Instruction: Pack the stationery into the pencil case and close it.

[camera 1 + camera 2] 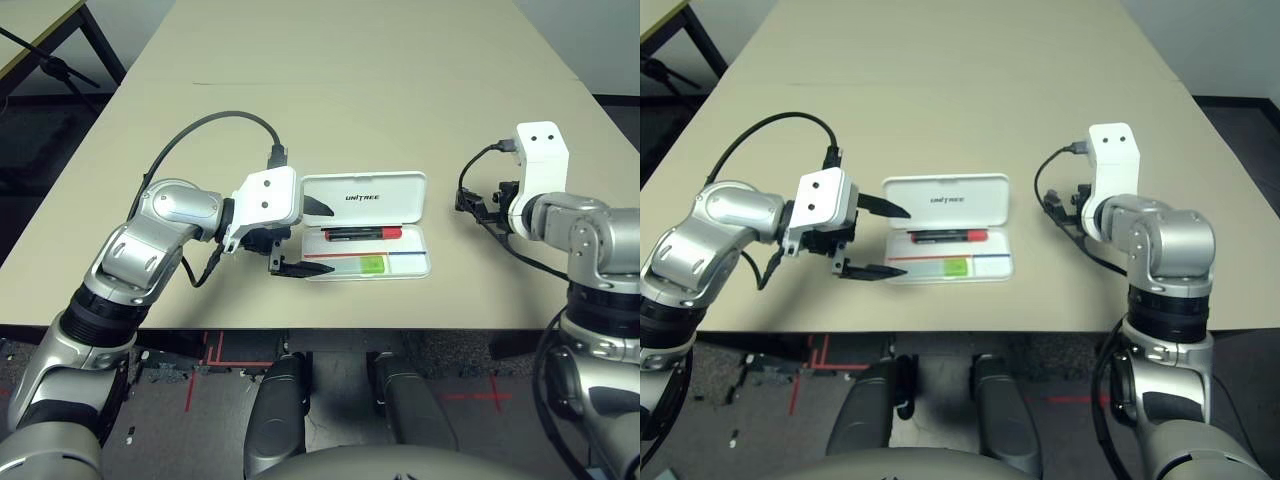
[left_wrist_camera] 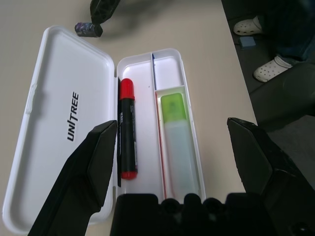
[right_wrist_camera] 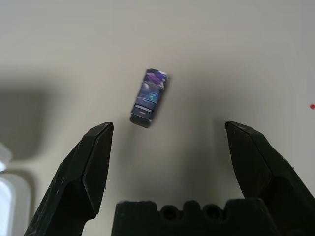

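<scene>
The small dark purple block [image 3: 149, 98] will fit lying flat when I lower it into the short compartment [image 1: 407, 264] past the highlighter's green end, because that compartment is empty.
The white pencil case [image 1: 400, 190] lies open at the table's near middle, its "UNITREE" lid [image 2: 54, 88] folded back flat. The tray holds the red marker [image 2: 127, 137] with its black barrel and, in a nearer compartment, the green-and-white highlighter [image 2: 177, 142]. My left gripper [image 1: 312, 238] hovers open at the case's left end, one finger over the lid and one past the tray's front edge. The small dark purple block [image 3: 149, 97] lies on the bare table just right of the case. My right gripper [image 3: 168, 128] stands open above it, holding nothing.
Black cables loop from both wrists, the left one [image 1: 215, 125] arching over the table. The table's front edge [image 1: 330, 325] runs close in front of the case. The beige tabletop [image 1: 350, 80] stretches far back. A person's white shoes [image 2: 248, 25] are on the floor in front of the table.
</scene>
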### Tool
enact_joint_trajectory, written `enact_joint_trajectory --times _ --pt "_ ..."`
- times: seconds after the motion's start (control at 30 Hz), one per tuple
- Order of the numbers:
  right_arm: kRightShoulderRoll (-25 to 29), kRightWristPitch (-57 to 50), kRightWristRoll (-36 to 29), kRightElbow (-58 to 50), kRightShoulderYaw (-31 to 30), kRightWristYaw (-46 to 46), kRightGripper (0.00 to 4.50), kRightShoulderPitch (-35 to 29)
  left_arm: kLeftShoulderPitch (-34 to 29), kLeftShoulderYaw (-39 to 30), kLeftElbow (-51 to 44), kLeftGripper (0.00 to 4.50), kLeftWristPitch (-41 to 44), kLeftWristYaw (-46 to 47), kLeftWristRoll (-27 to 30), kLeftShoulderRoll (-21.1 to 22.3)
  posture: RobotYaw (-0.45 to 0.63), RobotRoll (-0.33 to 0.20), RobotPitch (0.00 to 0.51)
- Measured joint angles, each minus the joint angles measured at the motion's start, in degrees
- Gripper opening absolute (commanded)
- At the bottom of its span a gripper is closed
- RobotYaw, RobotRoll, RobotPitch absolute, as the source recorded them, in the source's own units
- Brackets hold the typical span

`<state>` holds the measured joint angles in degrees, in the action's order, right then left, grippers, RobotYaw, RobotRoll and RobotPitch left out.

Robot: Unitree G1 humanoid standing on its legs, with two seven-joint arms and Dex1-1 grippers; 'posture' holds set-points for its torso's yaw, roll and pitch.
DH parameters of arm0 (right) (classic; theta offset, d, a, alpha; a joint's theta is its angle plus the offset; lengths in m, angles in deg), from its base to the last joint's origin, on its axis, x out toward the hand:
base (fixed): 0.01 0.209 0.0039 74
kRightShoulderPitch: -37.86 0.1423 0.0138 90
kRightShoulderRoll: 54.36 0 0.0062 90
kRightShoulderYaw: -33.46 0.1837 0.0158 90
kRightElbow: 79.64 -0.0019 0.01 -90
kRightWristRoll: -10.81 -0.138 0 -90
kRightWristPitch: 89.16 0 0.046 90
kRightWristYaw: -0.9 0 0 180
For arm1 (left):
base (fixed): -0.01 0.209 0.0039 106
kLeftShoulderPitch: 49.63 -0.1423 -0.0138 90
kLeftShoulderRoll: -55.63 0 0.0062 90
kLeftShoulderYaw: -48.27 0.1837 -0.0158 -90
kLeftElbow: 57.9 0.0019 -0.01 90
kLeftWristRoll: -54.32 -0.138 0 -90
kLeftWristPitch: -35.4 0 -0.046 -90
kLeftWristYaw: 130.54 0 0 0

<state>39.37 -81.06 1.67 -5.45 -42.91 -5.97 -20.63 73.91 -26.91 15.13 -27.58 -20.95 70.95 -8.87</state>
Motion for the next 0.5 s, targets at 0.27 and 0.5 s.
enact_joint_trajectory --times 0.27,0.5 --pt "-0.85 6.91 0.43 3.70 0.23 1.77 4.50 -0.13 0.03 1.04 0.01 4.49 -0.09 -0.08 -0.13 -0.16 -0.04 0.000 0.191" --pt "-2.71 12.81 0.41 9.75 -2.58 1.92 4.50 1.80 -0.01 1.04 -0.09 4.49 -0.04 0.06 -0.17 -0.10 -0.02 0.000 0.186"
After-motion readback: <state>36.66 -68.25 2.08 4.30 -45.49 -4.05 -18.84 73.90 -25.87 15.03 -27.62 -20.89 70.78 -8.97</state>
